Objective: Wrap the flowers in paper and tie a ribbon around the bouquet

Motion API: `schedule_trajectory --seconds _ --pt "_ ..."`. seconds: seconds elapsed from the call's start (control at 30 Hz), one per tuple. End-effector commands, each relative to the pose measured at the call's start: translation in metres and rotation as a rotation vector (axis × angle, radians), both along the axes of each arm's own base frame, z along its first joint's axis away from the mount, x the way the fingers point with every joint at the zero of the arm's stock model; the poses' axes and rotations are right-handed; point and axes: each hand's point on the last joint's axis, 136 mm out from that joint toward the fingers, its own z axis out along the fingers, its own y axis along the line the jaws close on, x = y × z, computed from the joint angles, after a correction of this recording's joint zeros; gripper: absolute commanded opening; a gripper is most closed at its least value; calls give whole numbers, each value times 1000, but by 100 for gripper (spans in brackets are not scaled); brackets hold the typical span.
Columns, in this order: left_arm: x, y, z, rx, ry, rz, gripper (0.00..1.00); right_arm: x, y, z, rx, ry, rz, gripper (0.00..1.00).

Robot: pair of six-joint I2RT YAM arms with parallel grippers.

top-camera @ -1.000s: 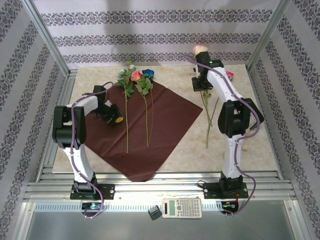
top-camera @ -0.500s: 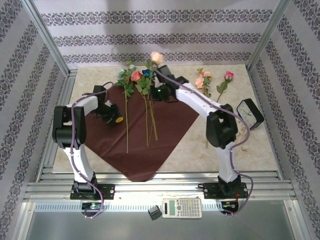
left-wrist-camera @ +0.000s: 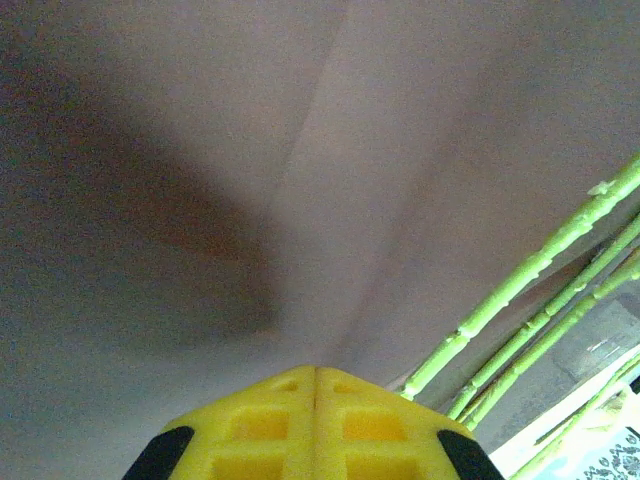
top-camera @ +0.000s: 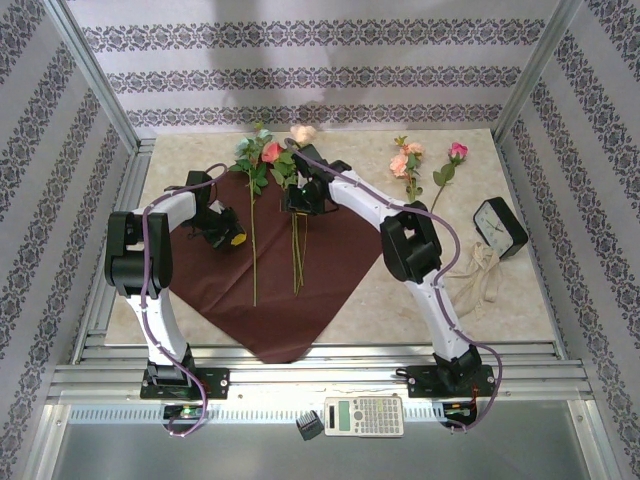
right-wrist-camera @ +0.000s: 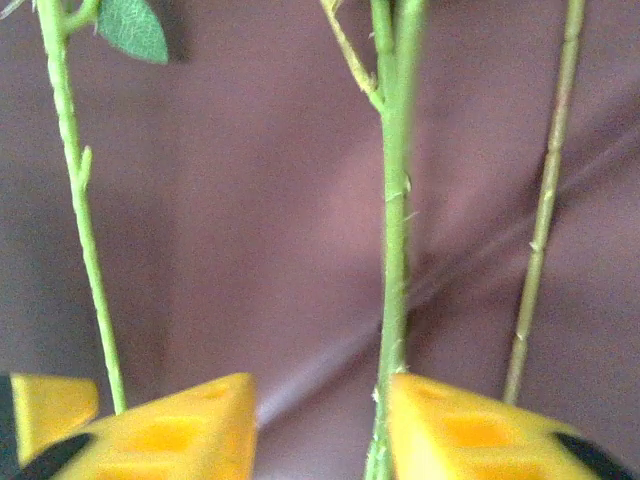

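The stems lie flat on the crimson paper (top-camera: pixel 297 258), so my open right gripper keeps going to the peach flower (top-camera: pixel 411 184) beside the paper and closes on that flower's stem.
The dark maroon-brown paper (top-camera: pixel 300 260) lies flat on the table like a diamond. On it lie long green-stemmed flowers (top-camera: pixel 252 230) with pink and peach blooms at the far end. My right gripper (top-camera: pixel 300 200) hovers low over the stems, open, and one stem (right-wrist-camera: pixel 393 200) runs between its fingers, close to the right finger (right-wrist-camera: pixel 470 420). My left gripper (top-camera: pixel 232 238) rests shut with nothing in it on the paper's (left-wrist-camera: pixel 200 150) left part, beside the stems (left-wrist-camera: pixel 520 290). Two more flowers (top-camera: pixel 408 165) lie on the bare table at the back right. The cream ribbon (top-camera: pixel 478 272) lies bunched at the right.
A small black clock (top-camera: pixel 498 226) stands at the right edge beside the ribbon. A calculator (top-camera: pixel 365 415) lies on the metal rail in front of the arm bases. Patterned walls and metal posts close in the table on three sides.
My right arm swung from the back right over to the paper with the peach flower, and its jaws have opened over the stems. The left arm has not moved.
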Motion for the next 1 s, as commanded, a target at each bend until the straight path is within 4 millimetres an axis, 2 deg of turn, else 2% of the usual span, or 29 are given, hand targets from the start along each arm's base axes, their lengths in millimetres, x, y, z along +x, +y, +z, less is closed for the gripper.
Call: schedule_trajectory --seconds 0.0,0.1,0.2,0.27,0.33,0.4,0.47,0.57,0.77,0.97 --pt "0 2 -4 -9 5 3 1 3 -50 67 -8 -87 -25 48" --pt "1 2 -3 -9 0 2 1 10 -123 76 -24 -77 -90 48" --pt "1 1 -3 -12 -2 3 1 13 -200 64 -98 -42 -151 48" --pt "2 1 -2 -13 -4 4 1 10 -250 48 -192 13 -187 48" --pt "2 2 -1 -11 -6 6 1 9 -286 32 -265 68 -212 46" --pt "1 1 -3 -11 -2 5 1 9 -311 17 -322 107 -227 45" --pt "1 1 -3 -11 1 7 1 12 -326 7 -369 131 -236 45" --pt "1 2 -4 -9 1 6 1 20 -335 -9 -400 164 -235 44" --pt "1 2 -4 -9 3 8 1 24 -340 -40 -470 261 -206 41" --pt "2 2 -3 -8 1 9 1 20 -339 -57 -506 329 -160 34"
